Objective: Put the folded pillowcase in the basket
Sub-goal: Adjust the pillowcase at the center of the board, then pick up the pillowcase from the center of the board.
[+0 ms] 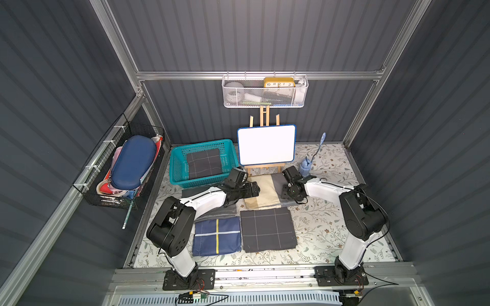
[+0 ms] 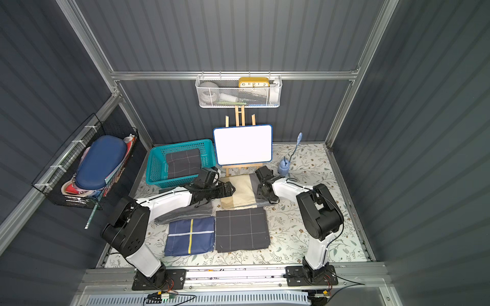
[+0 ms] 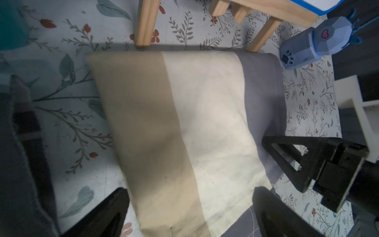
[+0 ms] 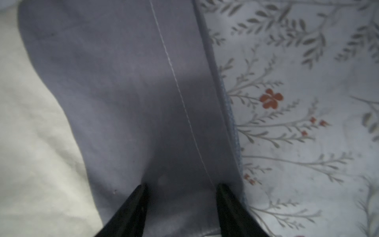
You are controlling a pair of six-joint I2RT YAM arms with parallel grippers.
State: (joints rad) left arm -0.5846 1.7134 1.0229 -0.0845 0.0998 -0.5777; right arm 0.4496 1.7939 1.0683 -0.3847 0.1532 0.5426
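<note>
The cream band's edges (image 3: 247, 120) bend gently across the pillowcase, so I expect the folded pillowcase (image 1: 266, 190) to curve softly and stay spread out between my grippers when I carry it.
A folded pillowcase (image 1: 265, 193) with tan, cream and grey bands lies in front of the easel, seen in both top views (image 2: 242, 193). My left gripper (image 1: 253, 189) is open, its jaws straddling the tan and cream end of this pillowcase (image 3: 184, 123) without closing on it. My right gripper (image 4: 183, 197) is open with both fingertips (image 4: 139, 203) down on the grey band (image 4: 123, 82) near the cloth's edge. The teal basket (image 1: 175, 164) stands at the back left and holds a dark grey checked folded cloth (image 1: 204, 163).
A whiteboard on a wooden easel (image 1: 266, 145) and a blue lamp holder (image 1: 305, 167) stand just behind the pillowcase. A dark grey checked cloth (image 1: 267, 229), a navy cloth (image 1: 217, 235) and a grey cloth (image 1: 220, 212) lie nearer the front. A black wire basket (image 1: 124, 172) hangs on the left wall.
</note>
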